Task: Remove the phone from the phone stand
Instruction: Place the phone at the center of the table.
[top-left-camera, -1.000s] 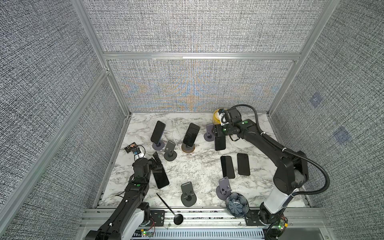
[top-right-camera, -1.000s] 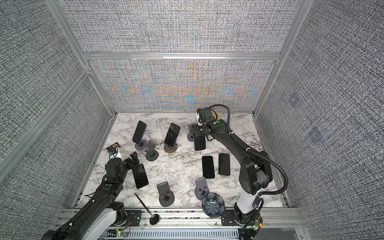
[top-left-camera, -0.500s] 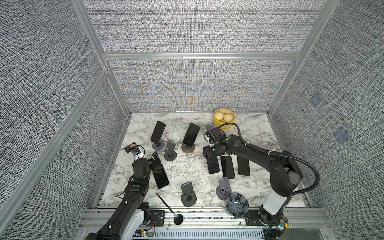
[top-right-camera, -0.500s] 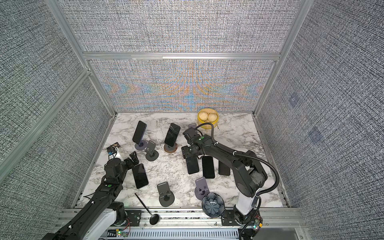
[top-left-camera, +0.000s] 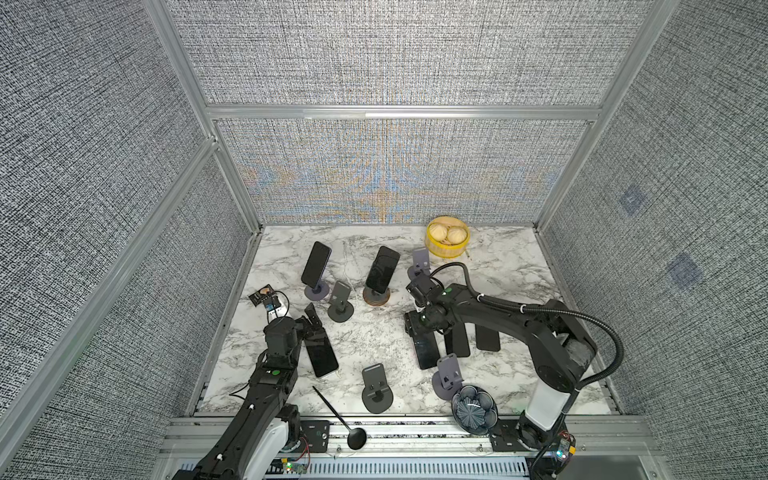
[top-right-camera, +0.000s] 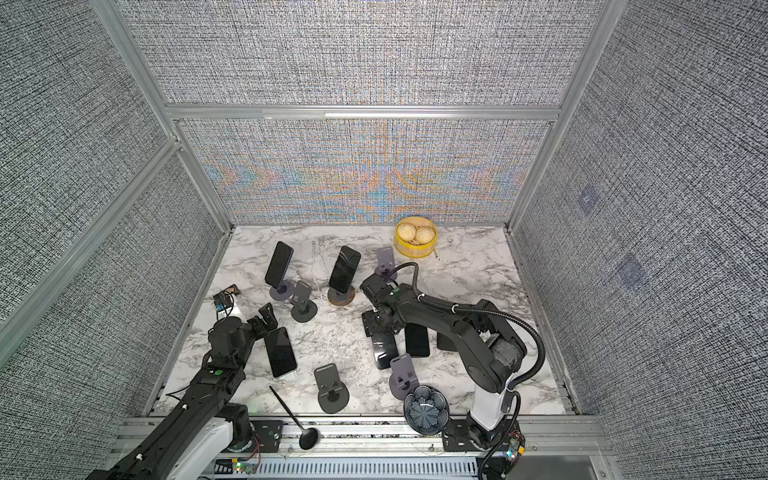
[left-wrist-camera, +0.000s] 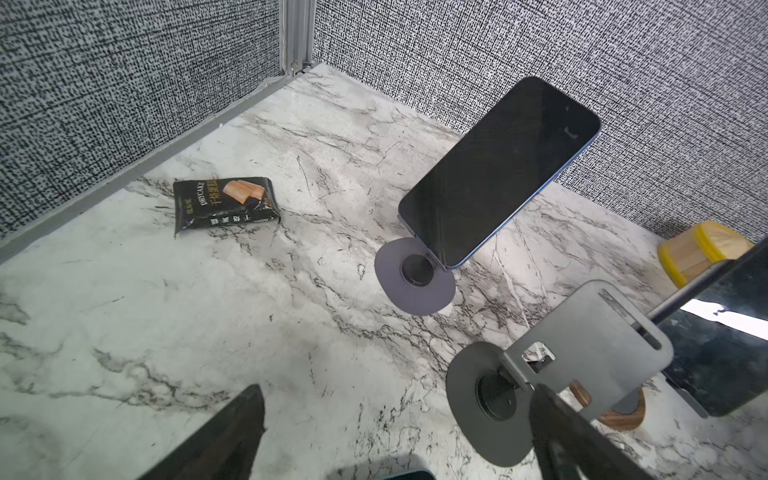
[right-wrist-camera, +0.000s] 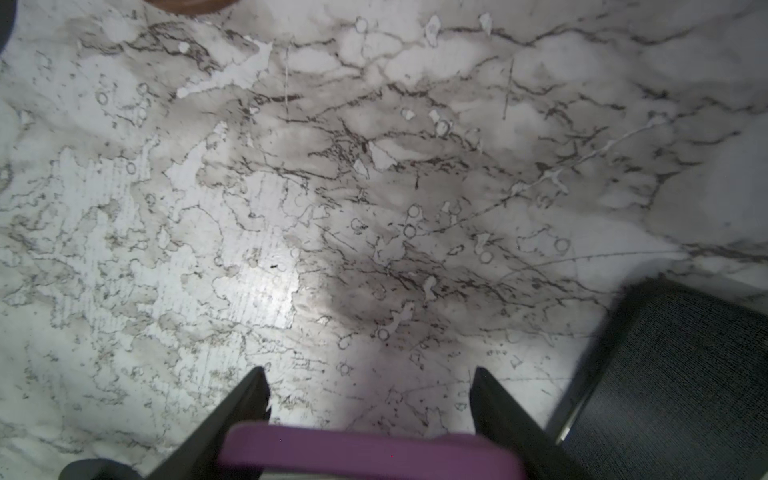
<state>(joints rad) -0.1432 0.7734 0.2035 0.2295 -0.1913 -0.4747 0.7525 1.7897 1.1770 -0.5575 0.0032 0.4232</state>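
Note:
The purple-edged phone is almost flat and clear of the next phone, so my right gripper should keep lowering it until it rests on the marble, then let go.
My right gripper is shut on a phone, held low and nearly flat at the marble table. In the right wrist view the phone's purple edge spans the gap between both fingers. I cannot tell whether it rests on the table. The grey phone stand at the back stands empty. Two more phones lean on stands at the back. My left gripper is open and holds nothing, beside a flat phone.
Two phones lie flat right of the held one. Empty stands dot the table. A yellow steamer sits at the back, a dark bowl and a ladle at the front, a snack packet at the left.
My right arm has carried the phone from the back stand forward and down to the table beside the flat phones. The left arm has not moved.

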